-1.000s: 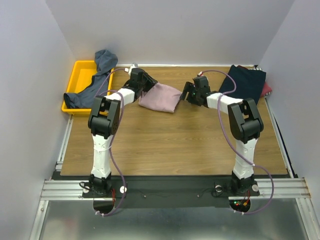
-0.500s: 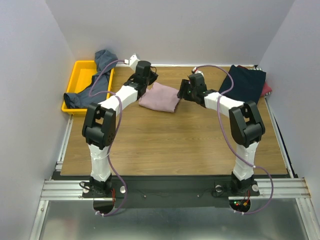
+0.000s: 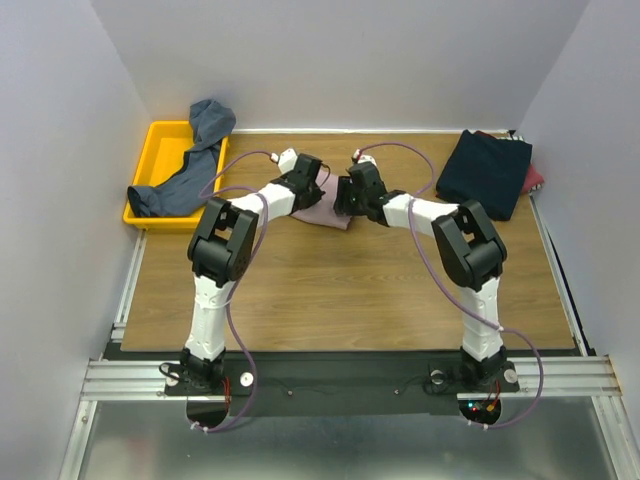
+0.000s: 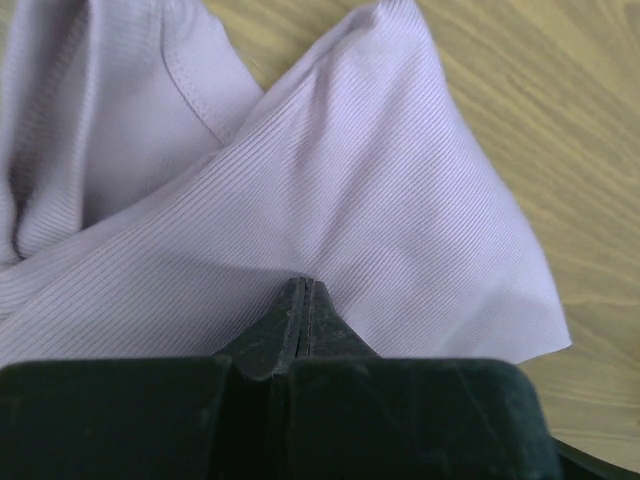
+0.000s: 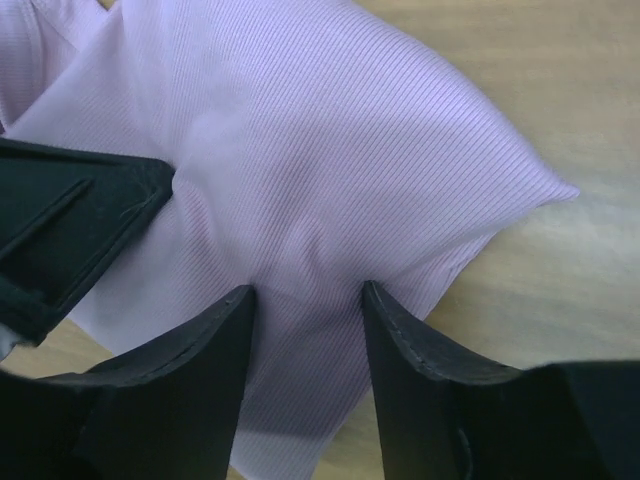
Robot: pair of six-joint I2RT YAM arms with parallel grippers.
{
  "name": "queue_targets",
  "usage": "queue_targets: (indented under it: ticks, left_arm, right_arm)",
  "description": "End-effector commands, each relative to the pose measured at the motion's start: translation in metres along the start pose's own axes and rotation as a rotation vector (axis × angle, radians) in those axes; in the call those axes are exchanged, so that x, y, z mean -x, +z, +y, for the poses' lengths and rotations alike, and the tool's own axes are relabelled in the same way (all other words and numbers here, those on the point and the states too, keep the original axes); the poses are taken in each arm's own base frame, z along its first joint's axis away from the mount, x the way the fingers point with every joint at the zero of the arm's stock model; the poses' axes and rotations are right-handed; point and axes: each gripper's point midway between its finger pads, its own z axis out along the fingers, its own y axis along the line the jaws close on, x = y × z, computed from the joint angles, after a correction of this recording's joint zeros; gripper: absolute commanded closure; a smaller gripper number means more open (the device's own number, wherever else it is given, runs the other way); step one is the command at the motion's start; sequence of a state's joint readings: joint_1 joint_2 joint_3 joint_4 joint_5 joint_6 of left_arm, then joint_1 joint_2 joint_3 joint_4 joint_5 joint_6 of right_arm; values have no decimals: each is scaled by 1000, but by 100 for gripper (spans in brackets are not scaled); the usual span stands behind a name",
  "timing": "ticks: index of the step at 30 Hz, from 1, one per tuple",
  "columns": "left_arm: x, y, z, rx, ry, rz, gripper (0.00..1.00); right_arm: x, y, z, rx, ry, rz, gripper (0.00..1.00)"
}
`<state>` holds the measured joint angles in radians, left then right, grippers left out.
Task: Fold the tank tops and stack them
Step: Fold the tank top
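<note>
The dusty pink tank top [image 3: 322, 212] lies far back, slanted and creased; I should pull it nearer, then straighten it, left gripper at its edge.
The dusty pink tank top [image 3: 330, 215] lies folded at the back middle of the table, mostly hidden by both grippers. My left gripper [image 3: 314, 192] [image 4: 303, 284] is shut, its tips pressing down on the pink fabric [image 4: 380, 180], and creases run into them. My right gripper [image 3: 346, 198] [image 5: 306, 290] stands open with both fingertips pressed down on the pink cloth [image 5: 330, 130], which bulges between them. The left gripper's black fingers [image 5: 70, 230] show just beside. A slate blue-grey tank top [image 3: 195, 160] hangs over the tray. A dark navy one [image 3: 485, 168] lies folded at the back right on a red one [image 3: 535, 180].
A yellow plastic tray [image 3: 152, 150] sits at the table's back left corner. White walls close in the sides and back. The wooden table [image 3: 340, 290] stretches bare between the arms toward the near edge.
Both grippers have come together onto the pink tank top from either side. The left one, already shut, has come down on the fabric and the right one's jaws have narrowed.
</note>
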<state>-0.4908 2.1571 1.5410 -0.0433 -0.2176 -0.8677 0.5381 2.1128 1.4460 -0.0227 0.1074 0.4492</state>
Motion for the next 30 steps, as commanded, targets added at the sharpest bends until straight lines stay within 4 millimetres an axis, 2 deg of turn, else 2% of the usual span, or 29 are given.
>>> queue_targets:
  ticks: [1, 2, 3, 5, 6, 7, 8, 9, 11, 12, 13, 14, 15, 16, 17, 19, 24, 27, 29, 30]
  left_arm:
    - [-23, -18, 7, 15, 64, 38, 100]
    - [-23, -24, 6, 7, 66, 37, 100]
    - [-33, -27, 16, 18, 87, 60, 100]
    - [-37, -39, 12, -13, 103, 61, 100]
    - [-40, -43, 13, -19, 111, 66, 100]
    - [-51, -45, 20, -25, 124, 98, 100]
    - [-51, -51, 18, -43, 140, 105, 100]
    - [-58, -56, 18, -56, 157, 119, 100]
    - [-74, -63, 29, -61, 189, 165, 100]
    - [-75, -73, 26, -83, 208, 170, 100]
    - [-86, -77, 35, -97, 216, 198, 100]
    - [-89, -82, 37, -107, 220, 205, 100]
    - [-84, -93, 32, -143, 222, 190, 100]
    - [-93, -98, 44, -141, 227, 215, 100]
    - [-88, -107, 39, -173, 226, 201, 100]
    - [-93, -116, 46, -183, 236, 215, 97]
    - [-86, -142, 24, -311, 222, 229, 91]
    - [-83, -153, 10, -369, 214, 237, 88]
    - [-85, -158, 5, -394, 205, 255, 86]
    - [-83, -160, 1, -405, 192, 254, 86]
  right_arm:
    - [-32, -24, -3, -42, -18, 54, 49]
    - [-34, -36, 6, -24, -21, 53, 52]
    - [-53, -44, 2, -38, -19, 83, 52]
    - [-70, -57, 7, -31, -15, 106, 53]
    - [-72, -72, 23, 4, -17, 97, 53]
    - [-90, -78, 22, -6, -3, 122, 53]
    - [-97, -85, 27, 5, 0, 129, 54]
    - [-104, -98, 46, 39, 16, 127, 55]
    - [-126, -112, 57, 57, 24, 149, 54]
    - [-142, -124, 79, 102, 35, 163, 55]
    - [-144, -133, 91, 128, 46, 152, 54]
    - [-156, -140, 98, 142, 50, 161, 54]
    - [-168, -152, 118, 185, 52, 168, 54]
    - [-169, -158, 123, 190, 54, 154, 54]
    - [-171, -163, 128, 201, 53, 152, 54]
    - [-166, -167, 123, 185, 65, 121, 54]
    - [-111, -203, 108, 184, 94, -39, 48]
    - [-94, -210, 89, 138, 100, -80, 45]
    - [-100, -203, 70, 103, 110, -55, 44]
    - [-94, -194, 52, 72, 142, -44, 44]
